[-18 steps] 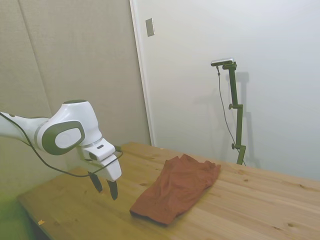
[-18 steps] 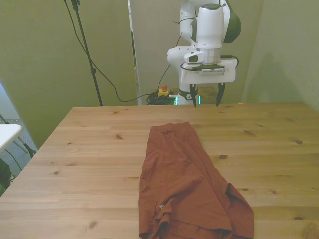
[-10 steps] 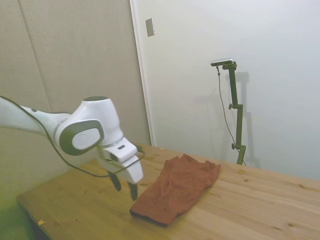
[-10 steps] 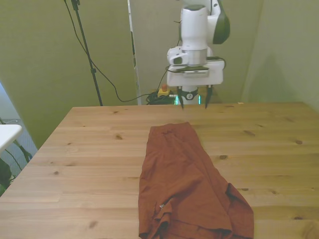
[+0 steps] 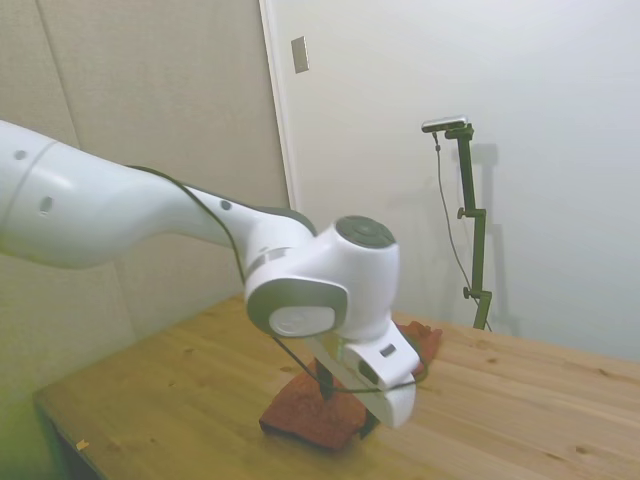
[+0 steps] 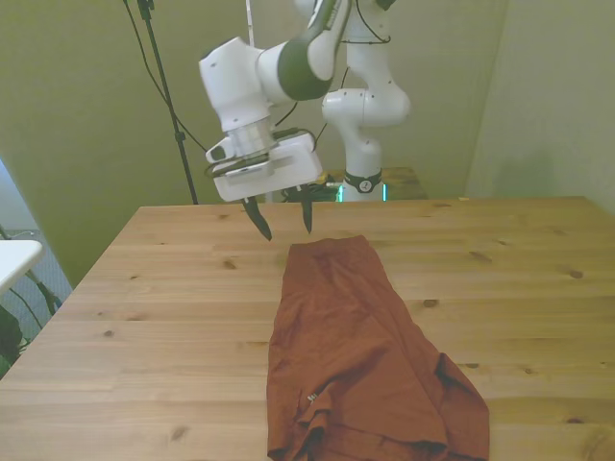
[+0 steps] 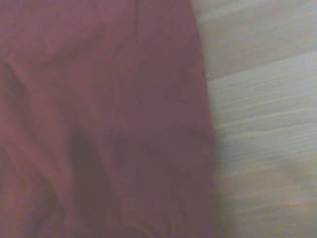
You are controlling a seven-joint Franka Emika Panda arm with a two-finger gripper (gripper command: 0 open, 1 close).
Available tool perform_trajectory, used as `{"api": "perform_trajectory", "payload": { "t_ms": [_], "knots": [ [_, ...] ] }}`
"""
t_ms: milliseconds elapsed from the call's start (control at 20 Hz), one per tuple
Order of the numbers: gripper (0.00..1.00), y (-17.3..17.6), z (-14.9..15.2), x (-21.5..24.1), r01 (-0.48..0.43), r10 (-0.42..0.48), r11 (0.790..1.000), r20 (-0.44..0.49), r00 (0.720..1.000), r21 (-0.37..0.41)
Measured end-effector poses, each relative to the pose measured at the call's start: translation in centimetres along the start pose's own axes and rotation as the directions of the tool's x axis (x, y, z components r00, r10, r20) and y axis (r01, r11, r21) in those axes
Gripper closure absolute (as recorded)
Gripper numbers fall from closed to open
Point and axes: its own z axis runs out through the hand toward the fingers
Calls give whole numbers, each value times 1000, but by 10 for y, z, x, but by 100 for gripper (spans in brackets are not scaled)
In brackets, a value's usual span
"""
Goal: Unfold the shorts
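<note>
My gripper is going to pull the far corner of the shorts (image 5: 316, 411), and they will spread wider but stay rumpled, because loose creases (image 7: 57, 171) run beside their straight edge.
The shorts (image 6: 357, 351) are a rumpled rust-red garment lying lengthwise on the wooden table (image 6: 144, 317), folded narrow at the far end and wider near the front edge. My gripper (image 6: 284, 229) is open with nothing between its dark fingers. It hangs just above the table at the shorts' far end, slightly toward the front view's left. In the side view my arm covers most of the shorts (image 5: 298, 412); only their near end and a far corner show. Up close, the wrist view shows the shorts (image 7: 99, 124) with a straight edge against bare wood (image 7: 262, 124).
Bare wood stretches on both sides of the shorts. A thin black stand with a cable (image 6: 168, 106) rises behind the table on the front view's left. A white object (image 6: 14, 257) sits off the table's edge on that same side.
My arm swung out from the table's far edge toward the front view's left, and the gripper came down over the shorts' far end. The fingers stay open. The shorts have not moved.
</note>
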Motion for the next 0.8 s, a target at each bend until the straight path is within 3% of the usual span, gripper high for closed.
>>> {"api": "perform_trajectory", "payload": {
  "t_ms": [150, 200, 400, 800],
  "knots": [
    [0, 5, 11, 23, -19, 18, 1000, 49, 999, 2],
    [100, 5, 15, 26, -19, 18, 1000, 71, 997, 9],
    [100, 0, 28, 25, 6, -14, 999, 160, 987, 47],
    [100, -1, 30, 24, 20, -29, 999, 175, 984, 50]
  ]
}}
